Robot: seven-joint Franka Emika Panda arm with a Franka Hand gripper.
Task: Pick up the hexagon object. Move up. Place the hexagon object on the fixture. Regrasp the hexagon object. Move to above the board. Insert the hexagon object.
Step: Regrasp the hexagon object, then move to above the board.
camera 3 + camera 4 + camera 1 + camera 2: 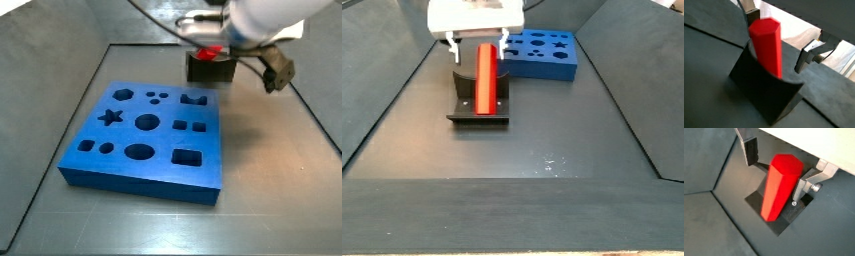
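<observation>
I expect the hexagon object (pixel 209 52) to come free and leave the fixture behind when I lift, because it is leaning in the fixture's open notch (pixel 784 81).
The red-orange hexagon object (pixel 484 75) rests tilted in the notch of the dark fixture (pixel 476 108), its upper end pointing toward the gripper. In both wrist views it (pixel 767 45) (pixel 777 183) stands up out of the fixture (pixel 764 90) (pixel 784 218). My gripper (pixel 477 48) is just above the fixture, open, with one finger on each side of the rod. One finger (pixel 751 152) stands clearly apart from the rod, and the other finger (pixel 803 184) is close beside it. The blue board (pixel 147 125) lies near the fixture (pixel 211 70).
The dark tray floor has sloped side walls (pixel 382 120) on both sides. The blue board (pixel 540 52) sits just beyond and to the right of the fixture in a side view. The floor in front of the fixture (pixel 516 160) is bare.
</observation>
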